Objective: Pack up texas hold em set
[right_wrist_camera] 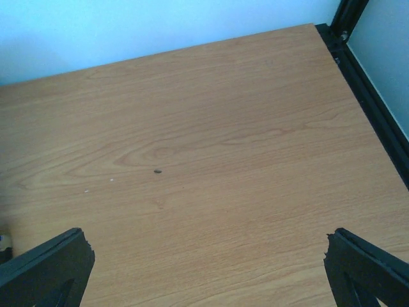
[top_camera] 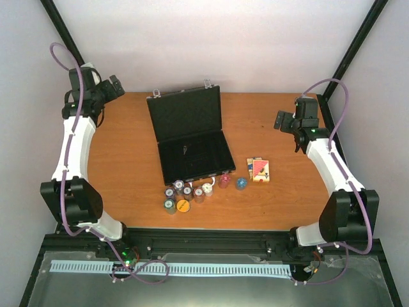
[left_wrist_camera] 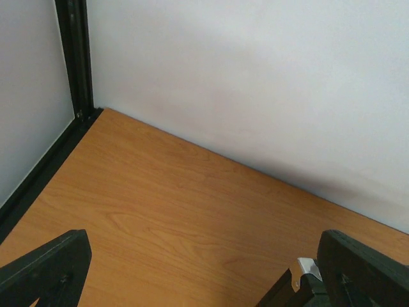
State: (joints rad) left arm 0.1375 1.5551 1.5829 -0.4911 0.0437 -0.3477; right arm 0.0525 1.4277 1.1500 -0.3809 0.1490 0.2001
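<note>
My open right gripper should keep going toward the red-backed card deck lying on top [top_camera: 261, 169], clear of the chips, and close across its long sides [top_camera: 268, 171].
The black hinged case [top_camera: 195, 157] lies open mid-table, its lid [top_camera: 184, 115] laid back toward the wall. Several small stacks of poker chips [top_camera: 187, 192] stand just in front of it, with a yellow chip [top_camera: 183, 206] nearest me. A red and a blue card deck [top_camera: 259, 170] lie to the right of the chips. My left gripper [top_camera: 116, 86] hovers open at the far left corner. In the left wrist view its fingers [left_wrist_camera: 48, 265] are spread over bare wood, with the case's silver corner [left_wrist_camera: 308, 264] at the lower right. My right gripper [top_camera: 281, 120] is open at the far right, over bare wood [right_wrist_camera: 204, 192].
A small dark object [top_camera: 185, 150] lies inside the case's base. White walls and black frame posts [top_camera: 61, 29] close in the orange wooden table [top_camera: 128, 160] at the back and sides. A black rail [right_wrist_camera: 377, 109] runs along the table's right edge.
</note>
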